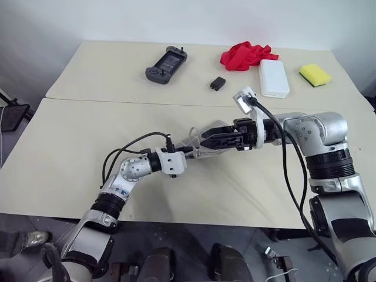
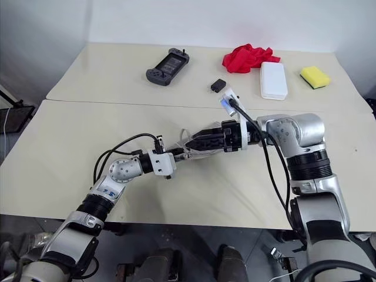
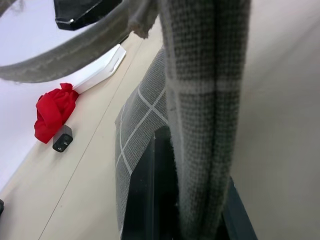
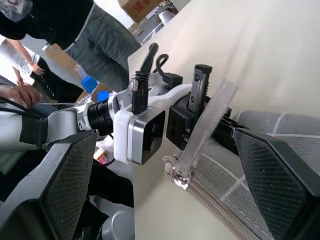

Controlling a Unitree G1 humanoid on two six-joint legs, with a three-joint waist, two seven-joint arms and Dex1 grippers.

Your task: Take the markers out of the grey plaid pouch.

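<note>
My right gripper will close on the clear strap of the zip pull (image 4: 181, 178) next, because the grey plaid pouch's zip (image 4: 212, 208) is still shut and it's too early to push in.
The grey plaid pouch (image 3: 200, 100) hangs above the table between my two arms, held edge-on. My left gripper (image 1: 192, 150) is shut on one end of it; its black fingers (image 3: 147, 200) clamp the fabric. The pouch's grey loop strap (image 3: 75, 65) curves away from it. My right gripper (image 1: 207, 140) comes in from the right and stands open, with the pouch's clear zip pull (image 4: 225, 187) between its two wide fingers (image 4: 275, 185). Whether they touch the fabric I cannot tell. The markers are hidden.
At the table's far side lie a black game controller (image 1: 166, 64), a small black box (image 1: 217, 83), a red cloth (image 1: 245, 55), a white box (image 1: 274, 77) and a yellow sponge (image 1: 315, 74). A person (image 4: 85, 30) stands at the table's near side, on the left.
</note>
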